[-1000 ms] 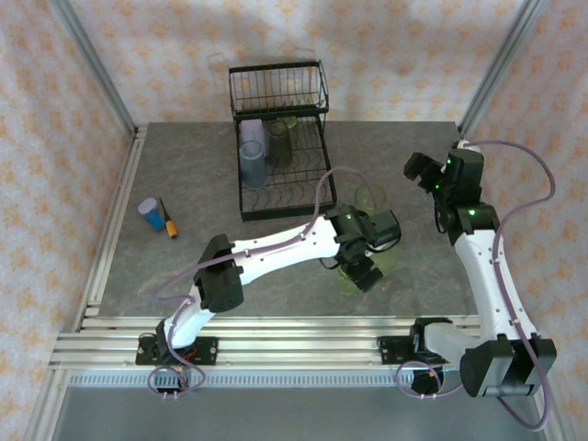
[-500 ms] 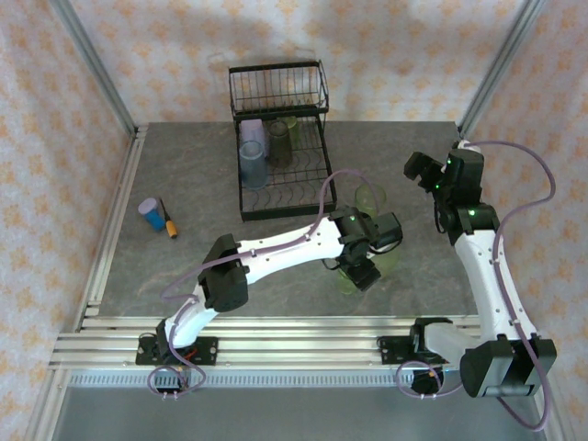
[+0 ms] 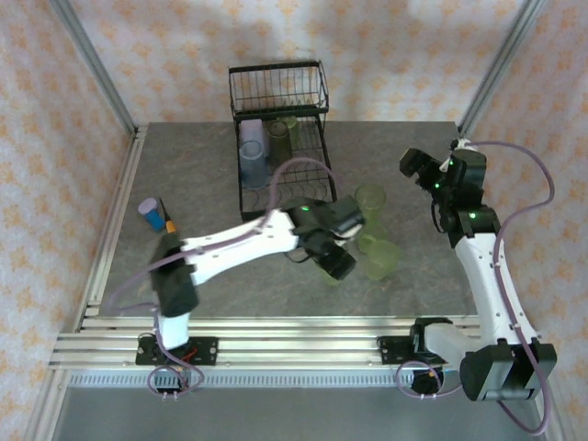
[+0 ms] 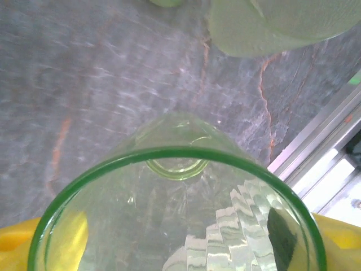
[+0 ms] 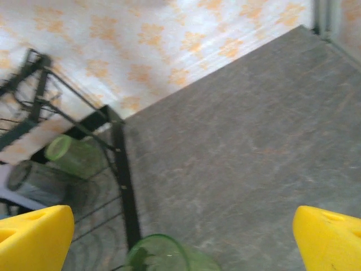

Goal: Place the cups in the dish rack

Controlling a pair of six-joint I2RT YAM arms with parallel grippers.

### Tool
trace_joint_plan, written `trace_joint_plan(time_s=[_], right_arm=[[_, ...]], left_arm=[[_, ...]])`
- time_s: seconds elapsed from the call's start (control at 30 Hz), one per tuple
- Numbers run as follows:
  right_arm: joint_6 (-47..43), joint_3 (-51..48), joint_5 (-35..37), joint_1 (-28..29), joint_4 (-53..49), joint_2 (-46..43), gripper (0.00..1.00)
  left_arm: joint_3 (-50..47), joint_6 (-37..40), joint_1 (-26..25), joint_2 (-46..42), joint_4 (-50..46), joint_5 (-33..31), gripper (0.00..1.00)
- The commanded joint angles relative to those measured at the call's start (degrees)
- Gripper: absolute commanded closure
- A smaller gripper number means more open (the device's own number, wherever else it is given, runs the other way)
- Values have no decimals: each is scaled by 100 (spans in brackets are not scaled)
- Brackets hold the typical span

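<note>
The robot's left gripper holds the light green cup (image 4: 180,152) by its rim, so the open right gripper keeps coming until it closes around the cup's free base (image 4: 177,167).
My left gripper (image 3: 335,265) is shut on a light green cup (image 4: 175,186), whose rim fills the left wrist view between the yellow fingers (image 4: 39,248). The held cup hangs just over the table, its base pointing away. Right of it, a second green cup (image 3: 379,259) lies on its side and a third (image 3: 369,199) stands upright. The black wire dish rack (image 3: 312,170) at the back holds a pale blue cup (image 3: 252,161), a dark grey one (image 3: 278,142) and a green one (image 3: 290,123). My right gripper (image 3: 415,168) hovers open to the right of the standing cup (image 5: 158,257), with nothing between its fingers.
A small blue cylinder (image 3: 149,213) and an orange-handled tool (image 3: 169,221) lie at the table's left. Metal frame posts and patterned walls close in the back and sides. Aluminium rails (image 3: 294,349) run along the near edge.
My left gripper has closed on the green cup and swung left with it, the elbow sweeping left too. The right gripper has shifted slightly left.
</note>
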Motion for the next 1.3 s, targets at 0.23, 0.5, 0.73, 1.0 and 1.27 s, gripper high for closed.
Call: trace_joint_plan(time_s=[0.23,0.5,0.73,1.0,1.27], right_arm=[[3208,-777,-2419,219,3917,-42,1],[4165,-523,-2559,1269,5148,676,1],[4806,-396,-2604,2065,6057,1462,1],[5063,135,-2662,2554,6704,2223,1],[5377,851,-2845,2642,7049,3095,1]], left_arm=[[-3795,-1280,2146,-3594,5106,470,22],[-5153,-2330,3403,-4355,8155,221,23],[-5404,-2710,3559,-3970,10246,70,24],[-5119,-3321,3556,-3246,11508,538,24],[-4781,-3569,3548,-2988,11474,982,25]])
